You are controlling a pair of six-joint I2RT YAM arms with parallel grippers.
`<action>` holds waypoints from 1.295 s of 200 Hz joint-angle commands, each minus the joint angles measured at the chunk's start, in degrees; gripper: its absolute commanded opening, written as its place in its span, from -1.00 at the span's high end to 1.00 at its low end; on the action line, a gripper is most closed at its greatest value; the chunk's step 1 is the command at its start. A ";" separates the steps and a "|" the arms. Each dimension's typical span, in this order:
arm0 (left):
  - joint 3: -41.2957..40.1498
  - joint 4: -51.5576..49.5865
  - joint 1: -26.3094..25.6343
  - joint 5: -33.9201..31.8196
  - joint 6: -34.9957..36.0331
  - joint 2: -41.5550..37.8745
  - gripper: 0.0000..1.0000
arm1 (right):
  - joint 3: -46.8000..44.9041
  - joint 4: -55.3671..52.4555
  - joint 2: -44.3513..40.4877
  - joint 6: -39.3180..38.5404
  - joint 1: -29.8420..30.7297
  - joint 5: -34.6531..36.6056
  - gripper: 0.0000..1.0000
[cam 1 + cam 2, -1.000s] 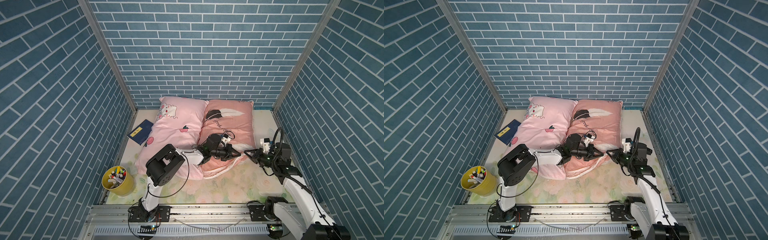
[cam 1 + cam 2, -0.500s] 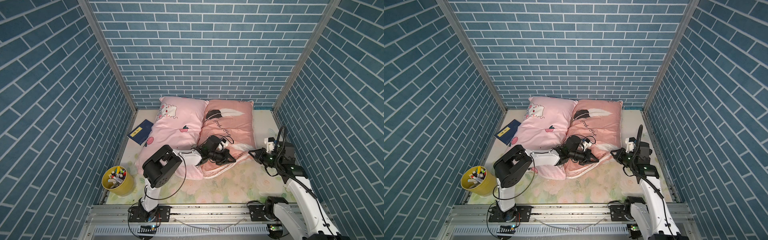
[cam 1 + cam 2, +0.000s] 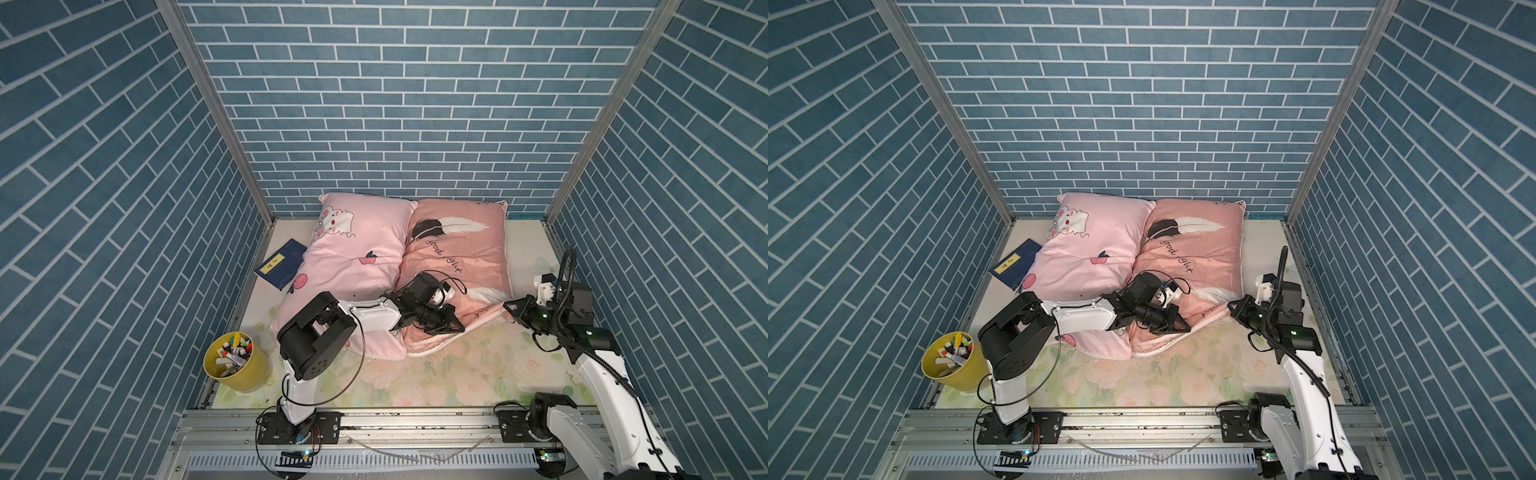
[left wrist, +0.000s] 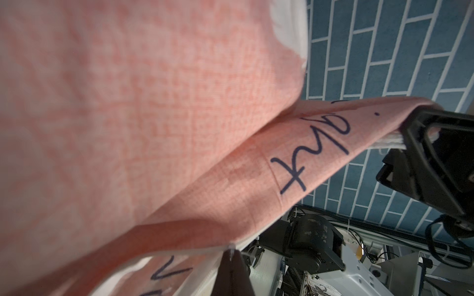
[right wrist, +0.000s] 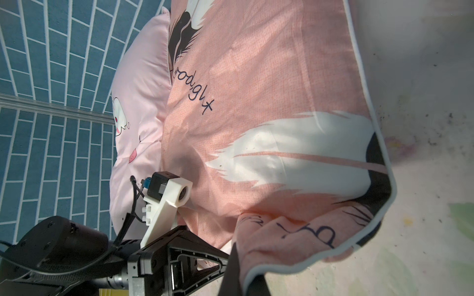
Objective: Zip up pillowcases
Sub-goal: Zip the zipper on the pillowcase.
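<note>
My left gripper should carry on pulling the zipper pull until the corner (image 3: 410, 353) beside the light pink pillowcase, as my right gripper holds the salmon pillowcase's seam (image 3: 485, 317) stretched.
Two pillowcases lie side by side at the back in both top views: a light pink one with a bunny (image 3: 357, 257) and a salmon one with feathers and script (image 3: 457, 249). My left gripper (image 3: 457, 328) lies at the salmon one's near edge. In the left wrist view its fingertips (image 4: 232, 252) are shut on a small pale zipper pull at the white-piped seam. My right gripper (image 3: 508, 306) is shut on the salmon pillowcase's near right corner (image 5: 302, 238), lifting the fabric into a fold; its dark fingers (image 5: 232, 271) pinch the cloth. The zipper teeth are hidden.
A yellow cup of pens (image 3: 236, 361) stands at the near left and a blue booklet (image 3: 282, 264) lies left of the light pink pillowcase. Blue brick walls close in three sides. A floral mat (image 3: 457, 374) covers the floor, with the arms' rail (image 3: 415, 424) at the front.
My left gripper has slid nearer along the salmon pillowcase's edge. My right gripper has drawn the corner a little to the right.
</note>
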 commanded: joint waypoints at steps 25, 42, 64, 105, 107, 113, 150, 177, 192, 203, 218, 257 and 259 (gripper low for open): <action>-3.18 -7.62 0.32 -1.98 4.65 -2.87 1.00 | 4.01 -2.05 0.92 -3.21 -1.44 3.75 1.00; -3.89 -8.88 0.32 -2.65 5.41 -3.40 1.00 | 4.56 -2.76 1.17 -3.64 -1.90 4.71 1.00; -4.69 -10.11 0.32 -3.36 6.19 -3.95 1.00 | 5.13 -3.73 1.40 -4.14 -2.42 6.05 1.00; -6.41 -13.04 0.40 -4.76 7.85 -5.00 1.00 | 6.21 -5.31 2.11 -4.87 -3.44 8.24 1.00; -6.45 -13.07 0.41 -4.87 7.86 -5.06 1.00 | 6.26 -5.44 2.14 -4.89 -3.50 8.34 1.00; -6.55 -13.57 0.41 -5.08 8.13 -5.24 1.00 | 6.43 -5.44 2.34 -4.97 -3.65 8.54 1.00; -7.15 -15.85 0.41 -6.49 9.57 -5.87 1.00 | 7.20 -6.13 3.19 -5.39 -4.35 10.23 1.00; -7.99 -17.41 0.52 -7.50 10.41 -6.50 1.00 | 7.82 -7.38 3.47 -6.25 -4.59 12.55 1.00; -8.56 -18.53 0.67 -8.21 11.00 -7.10 1.00 | 8.04 -7.71 3.47 -6.69 -4.82 13.74 1.00; -8.83 -19.67 0.76 -8.86 11.52 -7.60 1.00 | 8.12 -7.68 3.60 -6.99 -4.89 14.57 1.00; -9.18 -21.06 0.92 -9.65 12.14 -8.22 1.00 | 8.36 -7.62 3.82 -7.27 -5.09 15.87 1.00; -10.29 -25.29 1.41 -11.64 14.02 -10.13 1.00 | 8.29 -6.61 4.11 -7.71 -5.25 19.98 1.00; -10.43 -25.30 1.49 -11.71 14.06 -10.17 1.00 | 8.30 -6.49 4.09 -7.71 -5.29 20.35 1.00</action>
